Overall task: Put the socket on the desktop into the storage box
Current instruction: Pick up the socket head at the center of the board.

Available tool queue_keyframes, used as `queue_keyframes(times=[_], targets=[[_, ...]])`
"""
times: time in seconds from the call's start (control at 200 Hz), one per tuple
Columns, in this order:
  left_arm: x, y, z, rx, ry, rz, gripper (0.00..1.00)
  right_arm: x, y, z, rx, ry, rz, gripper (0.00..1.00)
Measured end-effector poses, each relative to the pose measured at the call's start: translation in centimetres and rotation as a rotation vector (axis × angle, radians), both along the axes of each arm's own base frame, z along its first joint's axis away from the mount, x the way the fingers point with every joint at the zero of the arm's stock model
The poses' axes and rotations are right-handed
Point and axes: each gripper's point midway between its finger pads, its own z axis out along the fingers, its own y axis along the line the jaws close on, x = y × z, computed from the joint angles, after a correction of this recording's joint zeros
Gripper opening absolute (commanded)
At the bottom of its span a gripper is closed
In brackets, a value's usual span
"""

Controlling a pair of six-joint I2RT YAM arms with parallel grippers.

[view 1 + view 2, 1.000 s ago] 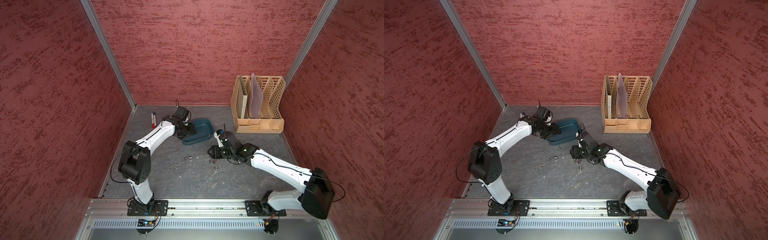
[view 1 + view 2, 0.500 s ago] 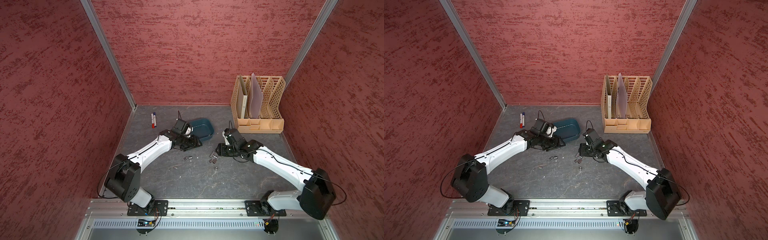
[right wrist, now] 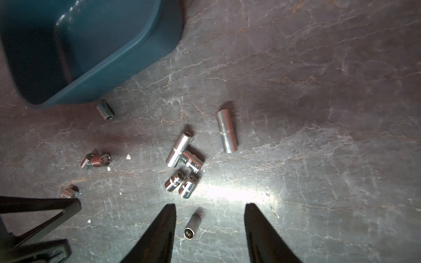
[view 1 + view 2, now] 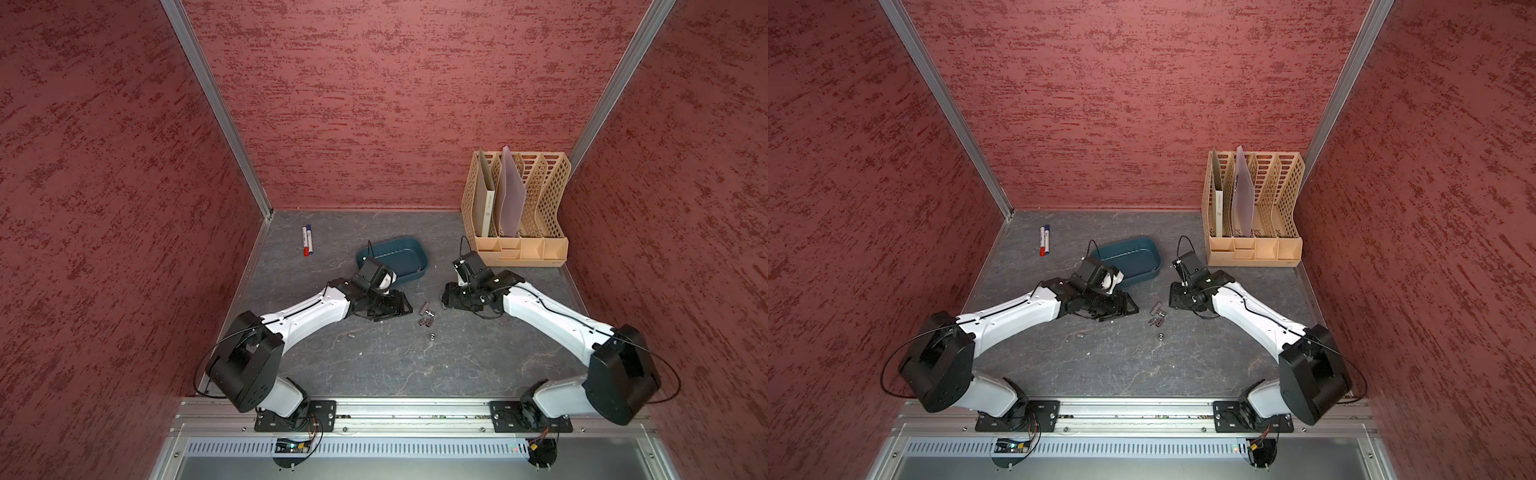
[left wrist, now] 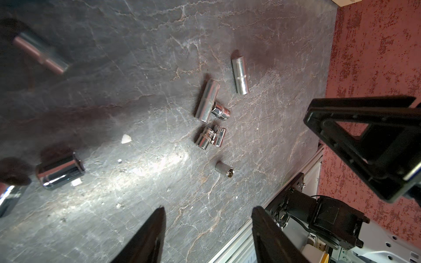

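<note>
The lone long socket [image 3: 226, 131] lies beyond the cluster [image 3: 183, 164] from my left gripper, so my right gripper should grasp it and bring it to the storage box.
Several chrome sockets [image 4: 426, 318] lie loose on the dark veined desktop [image 4: 374, 365], in a small cluster [image 4: 1156, 319] between my two grippers. The teal storage box [image 4: 392, 259] [image 4: 1129, 259] stands behind them, and no socket shows inside it. My left gripper [image 4: 405, 309] [image 5: 208, 211] hovers left of the cluster, open and empty. Just right of the cluster my right gripper [image 4: 445, 298] [image 3: 209, 207] is open too. In the right wrist view one small socket [image 3: 192, 226] lies on the desktop between its fingers, untouched. The box's corner [image 3: 114, 34] shows there too.
Two markers [image 4: 306, 240] lie at the back left. A beige lattice file rack [image 4: 517, 212] stands at the back right, close behind the right arm. Red walls enclose three sides and an aluminium rail [image 4: 395, 409] runs along the front.
My left gripper has come away from the storage box and down toward the sockets. The right gripper has drawn slightly back to the right of the cluster.
</note>
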Motion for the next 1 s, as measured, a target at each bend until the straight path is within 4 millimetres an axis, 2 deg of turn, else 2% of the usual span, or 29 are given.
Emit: queue_keyframes(times=[0.301,0.606,1.002], targets=[[-1.4,0.3,-0.7,-0.013,0.003,0.001,0.63,1.9,0.4,-1.9,-0.054,0.063,-0.002,0.51],[-1.9,0.6,-0.6,-0.032,-0.01,0.015,0.63,3.3,0.7,-3.7,-0.099,0.124,0.002,0.44],[-1.9,0.8,-0.4,-0.036,-0.011,0.031,0.63,3.9,0.2,-6.6,-0.163,0.208,0.016,0.42]])
